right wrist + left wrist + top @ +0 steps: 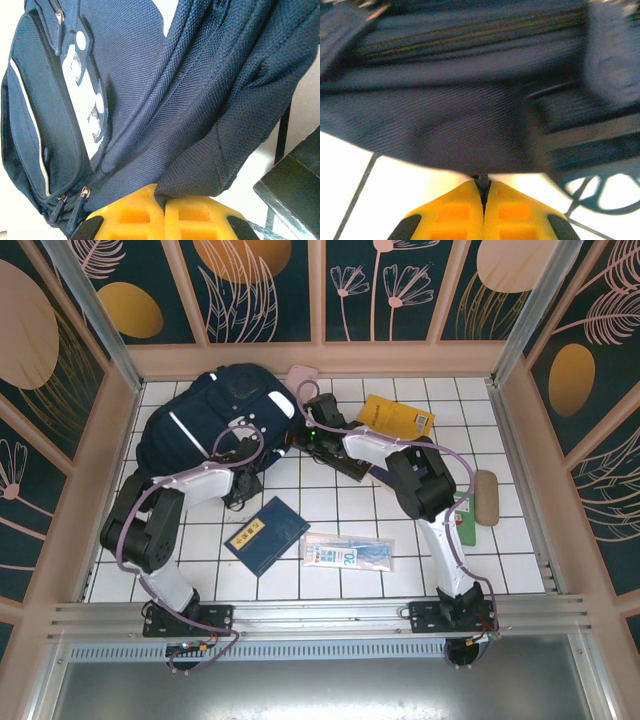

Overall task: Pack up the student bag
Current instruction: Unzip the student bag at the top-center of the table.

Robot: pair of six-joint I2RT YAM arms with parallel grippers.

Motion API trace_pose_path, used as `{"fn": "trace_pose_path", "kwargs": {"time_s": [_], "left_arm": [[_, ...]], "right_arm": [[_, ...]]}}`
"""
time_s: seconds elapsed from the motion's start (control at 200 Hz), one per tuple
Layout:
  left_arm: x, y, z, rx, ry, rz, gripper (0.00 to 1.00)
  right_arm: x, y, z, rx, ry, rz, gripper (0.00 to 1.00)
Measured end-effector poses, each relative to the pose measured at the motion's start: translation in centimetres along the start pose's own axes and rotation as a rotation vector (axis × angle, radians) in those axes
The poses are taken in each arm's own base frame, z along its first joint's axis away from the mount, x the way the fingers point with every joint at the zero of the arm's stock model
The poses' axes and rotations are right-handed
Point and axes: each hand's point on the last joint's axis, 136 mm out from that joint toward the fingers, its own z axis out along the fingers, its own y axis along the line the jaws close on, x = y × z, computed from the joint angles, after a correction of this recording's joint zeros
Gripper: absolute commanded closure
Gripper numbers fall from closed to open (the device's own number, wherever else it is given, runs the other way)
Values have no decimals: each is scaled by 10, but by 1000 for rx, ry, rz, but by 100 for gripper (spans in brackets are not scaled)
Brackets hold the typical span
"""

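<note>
My left gripper should guide the student bag's lower end (160,447) around to the front (268,487) before unzipping, because the bag is lying at a slant with that end toward the side.
The student bag (205,420), dark navy with white stripes, lies at the back left of the tiled table. Both arms reach to its right edge. In the top view my left gripper (268,448) sits at the bag's lower right side. Its yellow fingers (455,210) are shut at the bag's lower edge (483,181). My right gripper (305,425) is just to the right of it. Its jaws are shut on a fold of navy fabric (200,170), which lifts that part of the bag. The front pocket and zip pulls (82,192) show on the left.
A blue book (265,534) and a clear packet (348,553) lie in the middle near the front. A yellow book (397,416) lies at the back right, a tan case (486,496) at the right edge and a pink item (303,374) by the back wall. Panelled walls enclose the table.
</note>
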Motion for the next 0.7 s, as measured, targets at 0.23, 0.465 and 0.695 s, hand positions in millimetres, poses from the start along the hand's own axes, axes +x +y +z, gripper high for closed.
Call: {"fn": "trace_pose_path", "kwargs": {"time_s": [0.23, 0.465, 0.695], "left_arm": [[-9, 50, -19, 3, -39, -111, 100], [-15, 75, -37, 6, -80, -162, 100], [-6, 61, -45, 139, -45, -105, 100]], "right_arm": [[0, -2, -2, 4, 10, -22, 100], [-3, -2, -5, 12, 17, -36, 100], [-26, -1, -16, 28, -10, -60, 52]]}}
